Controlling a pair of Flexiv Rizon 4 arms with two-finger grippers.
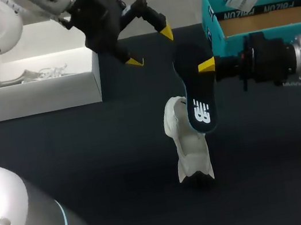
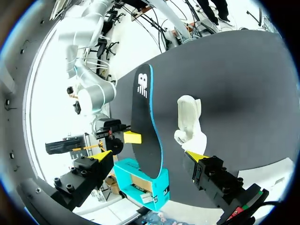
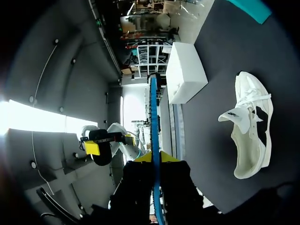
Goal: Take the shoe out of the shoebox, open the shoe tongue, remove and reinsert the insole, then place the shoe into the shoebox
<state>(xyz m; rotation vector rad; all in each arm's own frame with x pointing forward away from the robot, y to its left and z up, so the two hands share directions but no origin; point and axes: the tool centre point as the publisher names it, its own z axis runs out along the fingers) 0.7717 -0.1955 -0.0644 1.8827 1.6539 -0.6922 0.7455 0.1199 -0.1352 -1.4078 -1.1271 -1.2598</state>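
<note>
The black insole (image 1: 194,84) will stand up stiffly when I bring it to the shoe, because the logo end (image 1: 202,113) sticks straight out of my right gripper.
A white shoe (image 1: 187,141) lies on the black table (image 1: 88,158), its tongue pulled open in the right wrist view (image 3: 251,126). Above it hangs the dark insole (image 1: 195,93) with a white logo and a blue edge, toe end in my right gripper (image 1: 206,66), which is shut on it. In the right wrist view the insole (image 3: 153,117) shows edge-on between that gripper's (image 3: 154,158) yellow tips. My left gripper (image 1: 150,47) stands open, up and to the left of the insole, holding nothing. Seen from the left wrist, the insole (image 2: 145,122) and shoe (image 2: 190,119) lie ahead of this gripper (image 2: 149,157).
A teal shoebox (image 1: 213,22) stands open at the back right, behind my right gripper. A white box (image 1: 42,93) holding another pale shoe (image 1: 33,75) sits at the back left, also seen in the right wrist view (image 3: 187,72).
</note>
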